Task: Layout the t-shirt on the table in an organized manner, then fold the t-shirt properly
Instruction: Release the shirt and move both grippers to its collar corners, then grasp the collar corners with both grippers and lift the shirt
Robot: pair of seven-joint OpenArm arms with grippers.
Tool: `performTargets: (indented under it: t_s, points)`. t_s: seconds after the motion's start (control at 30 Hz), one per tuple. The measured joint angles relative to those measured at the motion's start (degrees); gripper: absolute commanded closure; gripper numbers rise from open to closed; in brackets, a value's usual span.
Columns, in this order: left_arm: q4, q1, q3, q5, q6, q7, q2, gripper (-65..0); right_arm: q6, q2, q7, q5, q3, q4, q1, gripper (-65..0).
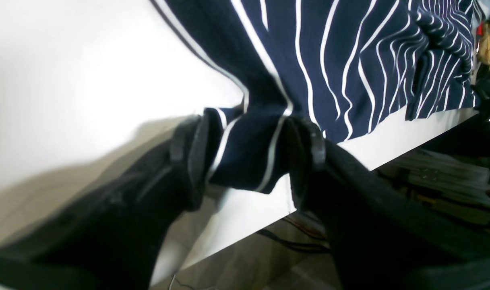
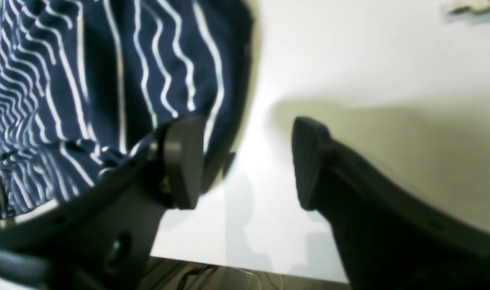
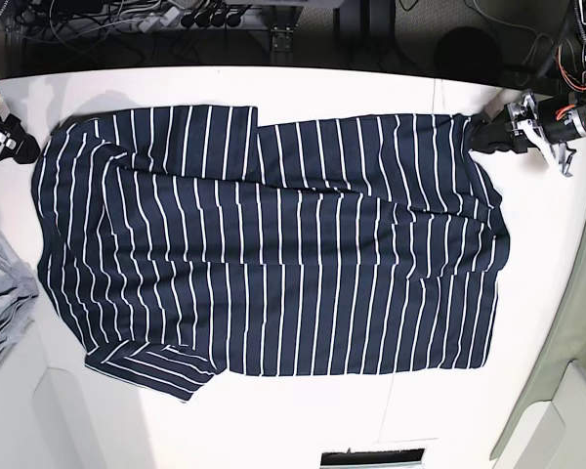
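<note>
I expect the folded sleeve (image 3: 154, 367) to drag along still folded when I pull, because it lies flat at the t-shirt's lower edge (image 3: 273, 373), away from my grippers.
The dark navy t-shirt (image 3: 273, 254) with thin white stripes lies spread wide across the white table (image 3: 273, 420), one sleeve folded at its lower left. My left gripper (image 3: 477, 135) sits at the shirt's upper right corner. In the left wrist view, the left gripper (image 1: 251, 123) stands open with a folded corner of the t-shirt (image 1: 245, 161) between its fingers (image 1: 188, 161), near the table (image 1: 67, 80) edge. My right gripper (image 3: 24, 147) is at the shirt's upper left corner. Up close, the right gripper (image 2: 247, 125) is open over bare table (image 2: 349, 60), beside the t-shirt (image 2: 87, 80) edge.
A plain grey cloth (image 3: 0, 293) lies at the table's left edge. A thin seam line (image 3: 410, 293) crosses the tabletop. Cables and power strips (image 3: 176, 15) run behind the table. A grey panel (image 3: 566, 391) stands off the lower right corner.
</note>
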State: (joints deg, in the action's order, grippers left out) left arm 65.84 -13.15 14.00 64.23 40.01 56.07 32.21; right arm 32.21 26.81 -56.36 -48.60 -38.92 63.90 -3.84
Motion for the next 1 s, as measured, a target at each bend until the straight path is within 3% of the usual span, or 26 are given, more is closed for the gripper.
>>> performTargets:
  t_s: [0.13, 0.2, 0.47, 0.7, 1.0]
  points:
    - [0.0, -0.1, 0.0, -2.4, -0.1, 0.2, 0.0, -6.1, 0.0, -1.7, -2.2, -0.1, 0.0, 0.0, -0.2, -34.5]
    - [0.0, -0.2, 0.0, -2.3, -0.1, 0.4, -0.1, 0.0, 0.5, -2.8, -3.0, -1.0, 0.0, 0.0, -0.3, -34.5]
    - [0.0, -0.3, 0.0, -2.0, -0.1, 0.5, -0.1, 0.0, 1.9, -7.3, -3.1, -5.6, -0.1, 0.3, -1.6, -34.3]
    - [0.0, -0.3, 0.0, -1.5, -0.1, 0.7, 0.2, 0.0, 2.8, -10.2, -6.9, -12.8, 0.3, 1.0, -4.5, -34.3]
    - [0.0, -0.3, -0.1, -0.5, -0.2, 1.8, 1.0, 0.0, 2.5, -10.1, -8.2, -10.8, 0.3, 13.2, -14.6, -34.3]
